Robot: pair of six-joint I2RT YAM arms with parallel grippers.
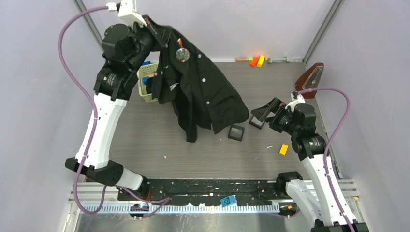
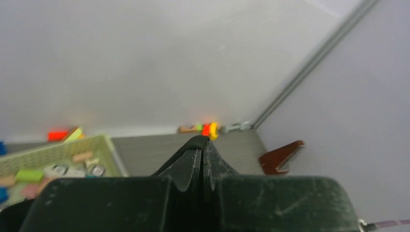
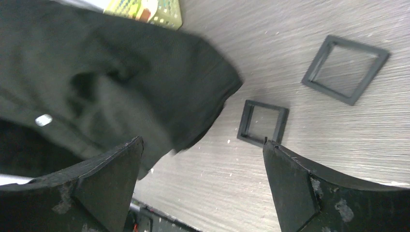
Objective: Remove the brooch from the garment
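Next, my left gripper lowers the black garment and lays it flat (image 1: 164,130) first, because the brooch (image 1: 180,42) hangs high on the garment, far from my open right gripper.
The black garment (image 1: 200,92) hangs from my raised left gripper (image 1: 153,30), which is shut on a fold near the collar; its lower end hangs in the air above the table. The brooch (image 1: 179,42), a tiny orange-red speck, is pinned high on the cloth just above a round shiny badge (image 1: 182,54). In the left wrist view the jaws of the left gripper (image 2: 203,145) are pressed together with black cloth over the tip. My right gripper (image 1: 263,116) is low on the right, open and empty, its fingers apart (image 3: 202,143) beside the garment's hem (image 3: 121,72).
A pale green basket (image 1: 144,79) of small items stands behind the garment. Two black square frames (image 3: 262,122) (image 3: 344,69) lie near the right gripper. An orange block (image 1: 284,149) lies right of centre, coloured blocks (image 1: 256,60) sit at the back wall, and a brown wedge-shaped object (image 1: 312,77) stands at the far right.
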